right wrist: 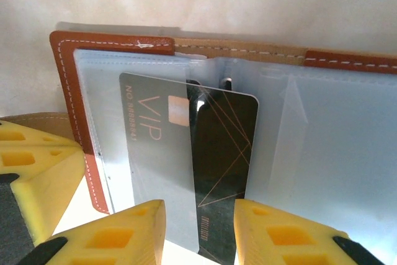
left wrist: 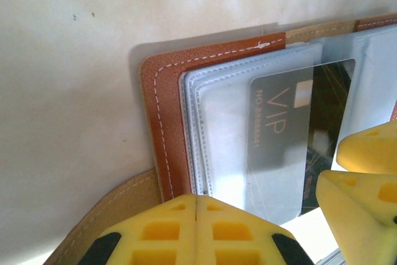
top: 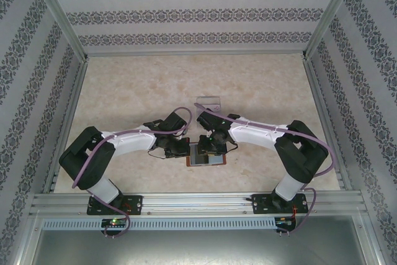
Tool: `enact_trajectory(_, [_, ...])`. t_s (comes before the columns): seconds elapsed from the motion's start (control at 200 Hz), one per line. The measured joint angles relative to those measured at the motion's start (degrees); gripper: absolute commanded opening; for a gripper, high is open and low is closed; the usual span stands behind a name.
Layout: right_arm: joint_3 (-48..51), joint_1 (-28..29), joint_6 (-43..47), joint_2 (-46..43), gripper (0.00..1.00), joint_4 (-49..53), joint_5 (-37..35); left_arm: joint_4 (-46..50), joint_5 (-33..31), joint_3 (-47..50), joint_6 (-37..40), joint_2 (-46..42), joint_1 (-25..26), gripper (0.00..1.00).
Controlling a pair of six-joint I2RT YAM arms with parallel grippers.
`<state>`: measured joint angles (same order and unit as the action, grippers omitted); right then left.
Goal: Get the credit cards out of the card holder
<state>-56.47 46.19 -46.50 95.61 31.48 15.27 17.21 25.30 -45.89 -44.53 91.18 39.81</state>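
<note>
My left gripper is at the holder's edge (left wrist: 170, 178). It should move in and keep the clear sleeve (left wrist: 234, 177) held down before my right gripper pulls out the card.
The card holder (top: 214, 160) lies open on the table, brown leather (left wrist: 164, 122) with clear sleeves (right wrist: 322, 153). A dark credit card marked VIP (right wrist: 226, 153) sticks halfway out of a left sleeve; its VIP half (left wrist: 273, 128) still lies under the plastic. My right gripper (right wrist: 200, 228) is open, its yellow fingers (right wrist: 130, 234) standing on either side of the card's bare dark half. My left gripper (left wrist: 196, 206) is shut with nothing between the jaws, its tips at the holder's near left edge beside the tan strap (left wrist: 105, 215).
A clear acrylic stand (top: 208, 102) sits just beyond the two grippers. Both arms meet over the holder near the table's front middle. Aluminium frame rails (top: 186, 200) border the table, with patterned walls around it.
</note>
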Motion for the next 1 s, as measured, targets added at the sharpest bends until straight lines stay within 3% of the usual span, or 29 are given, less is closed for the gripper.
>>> enact_trajectory(0.999, [5.0, -4.1, 0.0, -2.1, 0.3, -5.2, 5.6, 1.3, -0.3, -5.0, 0.6, 5.3, 4.0, 0.0])
